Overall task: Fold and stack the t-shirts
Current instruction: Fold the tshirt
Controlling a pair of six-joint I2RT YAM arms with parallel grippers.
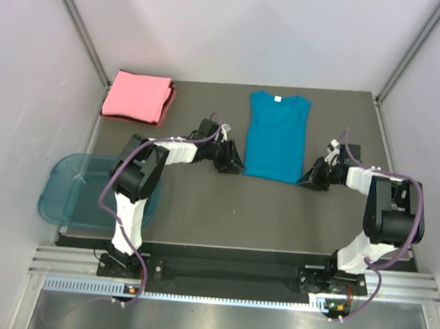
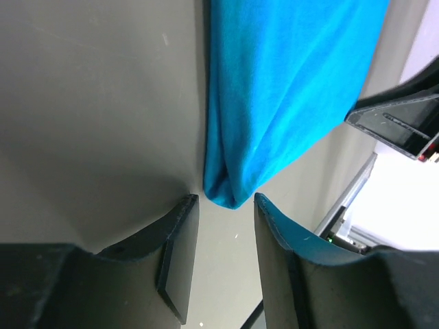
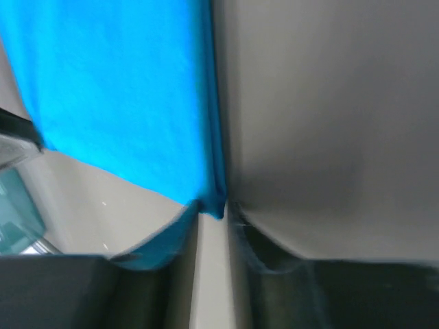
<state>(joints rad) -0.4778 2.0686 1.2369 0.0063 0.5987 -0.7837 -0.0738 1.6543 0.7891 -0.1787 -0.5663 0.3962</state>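
Next, I close my left gripper on the teal-blue t-shirt's near corner [image 2: 230,195] before I fold the hem to the collar [image 1: 279,98], because that corner only just reaches the gripper's open fingers.
The teal-blue t-shirt [image 1: 275,138] lies flat mid-table with its sleeves folded in, collar and white label at the far end. My left gripper [image 1: 233,165] sits low at the shirt's near left corner. In the left wrist view the left gripper [image 2: 225,199] is open, and the rounded corner of the teal t-shirt [image 2: 288,89] just reaches its fingertips. My right gripper [image 1: 304,180] is at the near right corner. In the right wrist view the right gripper [image 3: 214,205] has its jaws narrow but still apart, with the corner of the teal t-shirt [image 3: 116,89] between the tips. The salmon-pink t-shirt [image 1: 137,97] lies folded at the back left.
A translucent blue plastic tub [image 1: 73,191] hangs over the table's left edge beside the left arm. Grey walls and metal frame posts close in the table on both sides and at the back.
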